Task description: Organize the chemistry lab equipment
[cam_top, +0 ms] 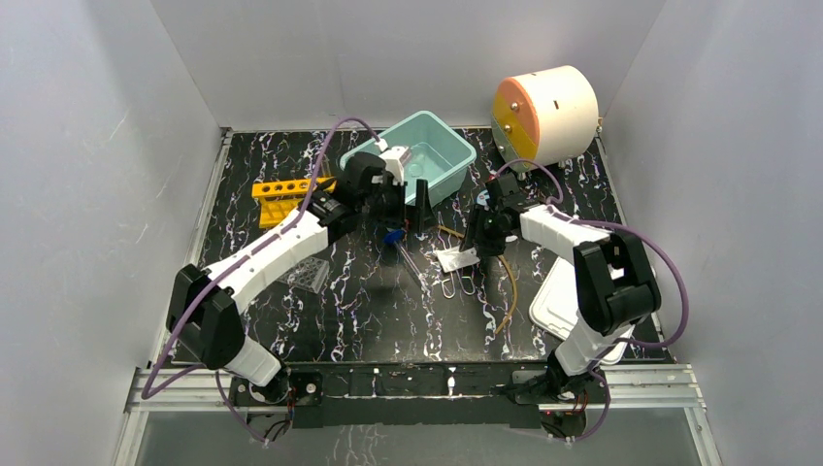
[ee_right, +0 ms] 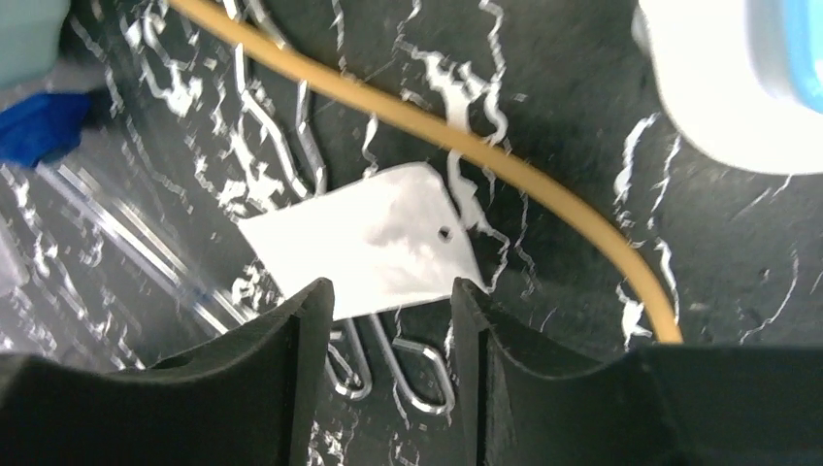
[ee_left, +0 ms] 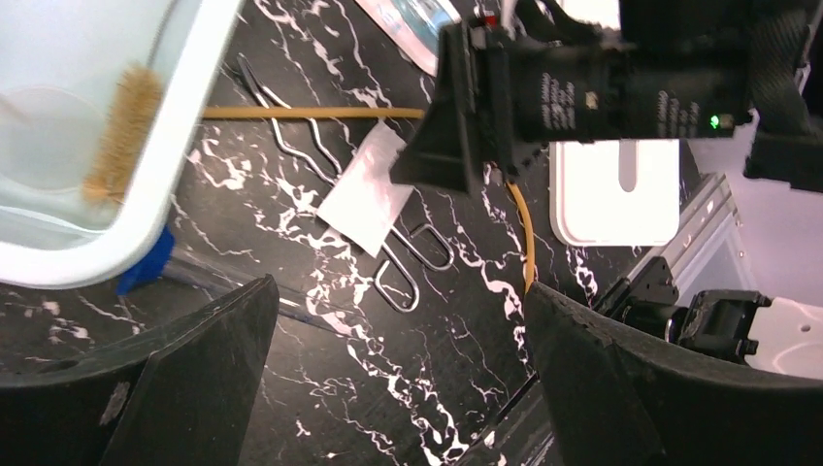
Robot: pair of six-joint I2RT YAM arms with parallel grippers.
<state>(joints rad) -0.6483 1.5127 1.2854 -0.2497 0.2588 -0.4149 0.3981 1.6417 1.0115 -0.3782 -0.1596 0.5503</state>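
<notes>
With the white packet [ee_left: 367,190] flat across the metal tongs, my right gripper next steadies its holed end while my left gripper takes the packet's opposite end [ee_left: 348,229].
A white packet [cam_top: 454,259] lies mid-table on metal tongs, with amber tubing [cam_top: 509,291] curving past them. My right gripper [cam_top: 482,249] hovers just over the packet [ee_right: 369,243], open, its tips at the packet's near edge and the tongs' loops [ee_right: 417,374] showing between them. The tubing [ee_right: 466,146] runs behind. My left gripper [cam_top: 408,209] stands open and empty beside the teal bin [cam_top: 456,160]. In its view a brush [ee_left: 121,131] lies in the bin [ee_left: 165,155]. A blue-capped tube [cam_top: 393,236] lies by the bin. The yellow rack [cam_top: 281,194] sits at the back left.
A white and orange drum [cam_top: 543,115] stands at the back right. A white tray [cam_top: 563,296] lies by the right arm's base. A clear plastic piece [cam_top: 309,275] rests left of centre. Grey walls close in both sides and the back.
</notes>
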